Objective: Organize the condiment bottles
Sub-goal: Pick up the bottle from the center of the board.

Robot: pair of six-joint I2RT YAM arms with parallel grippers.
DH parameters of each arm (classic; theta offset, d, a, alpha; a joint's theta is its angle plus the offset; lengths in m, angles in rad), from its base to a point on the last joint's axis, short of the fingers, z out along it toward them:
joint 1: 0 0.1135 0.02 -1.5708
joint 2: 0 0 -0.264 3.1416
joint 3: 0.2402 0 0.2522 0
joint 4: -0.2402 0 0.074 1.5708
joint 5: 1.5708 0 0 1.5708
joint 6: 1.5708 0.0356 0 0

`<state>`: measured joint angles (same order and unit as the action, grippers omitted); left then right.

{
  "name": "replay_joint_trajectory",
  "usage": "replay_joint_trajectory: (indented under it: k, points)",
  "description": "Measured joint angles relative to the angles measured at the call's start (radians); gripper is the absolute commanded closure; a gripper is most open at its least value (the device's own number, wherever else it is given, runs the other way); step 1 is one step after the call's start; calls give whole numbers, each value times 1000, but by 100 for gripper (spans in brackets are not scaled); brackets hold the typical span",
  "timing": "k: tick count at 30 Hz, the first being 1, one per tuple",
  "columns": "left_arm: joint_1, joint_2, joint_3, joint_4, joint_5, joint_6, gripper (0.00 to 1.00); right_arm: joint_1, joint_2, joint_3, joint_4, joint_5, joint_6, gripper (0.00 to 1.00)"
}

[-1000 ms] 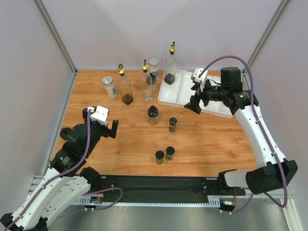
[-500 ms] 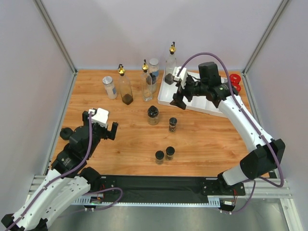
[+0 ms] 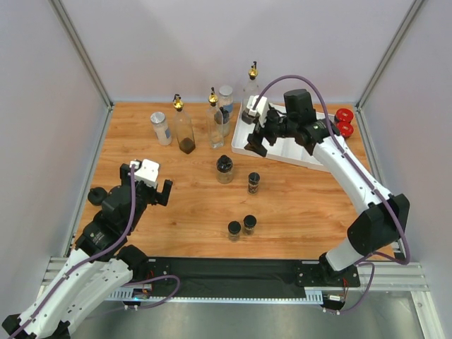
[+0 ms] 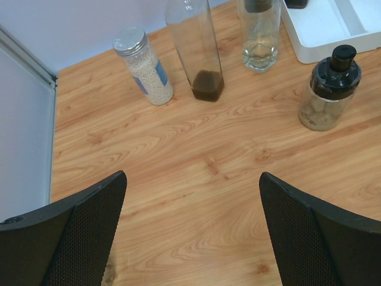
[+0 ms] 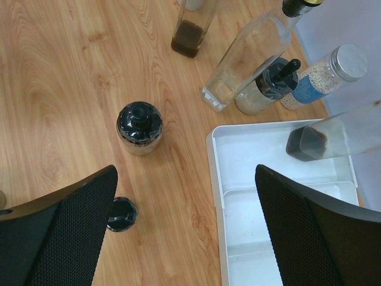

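Observation:
The tall bottle (image 3: 215, 126) stands beside the tray and its gold spout (image 3: 212, 97) is clear, so the robot's open right gripper should keep heading toward it until the fingers close around its top.
Two tall gold-spouted bottles (image 3: 184, 131) (image 3: 215, 123) stand at the back of the table, and a third (image 3: 251, 95) stands in the white tray (image 3: 282, 141). Silver-lidded jars (image 3: 160, 127) (image 3: 226, 97) stand beside them. A black-capped jar (image 3: 224, 168) and three small spice jars (image 3: 253, 182) (image 3: 234, 229) (image 3: 249, 224) stand mid-table. Two red-lidded jars (image 3: 344, 120) stand right of the tray. My right gripper (image 3: 258, 140) is open and empty above the tray's left edge (image 5: 215, 179), with the black-capped jar (image 5: 139, 128) ahead of it. My left gripper (image 3: 150, 185) is open and empty over bare wood (image 4: 193, 238).
The left wrist view shows a silver-lidded jar (image 4: 146, 74), a tall bottle (image 4: 199, 53) and the black-capped jar (image 4: 330, 89) ahead. Grey walls close the table on three sides. A black rail runs along the near edge (image 3: 233, 272).
My right arm has swung left from over the tray's middle to its left edge, uncovering the red-lidded jars. The left arm has barely moved.

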<state>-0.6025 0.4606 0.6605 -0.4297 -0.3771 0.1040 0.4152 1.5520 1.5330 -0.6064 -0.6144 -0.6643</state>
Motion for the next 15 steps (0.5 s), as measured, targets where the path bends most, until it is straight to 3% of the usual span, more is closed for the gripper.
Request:
replay_joint_trajectory:
  k: [15]
  points:
    - [0, 0, -2, 0, -7, 10, 0, 10, 100, 60, 106, -6, 129, 0]
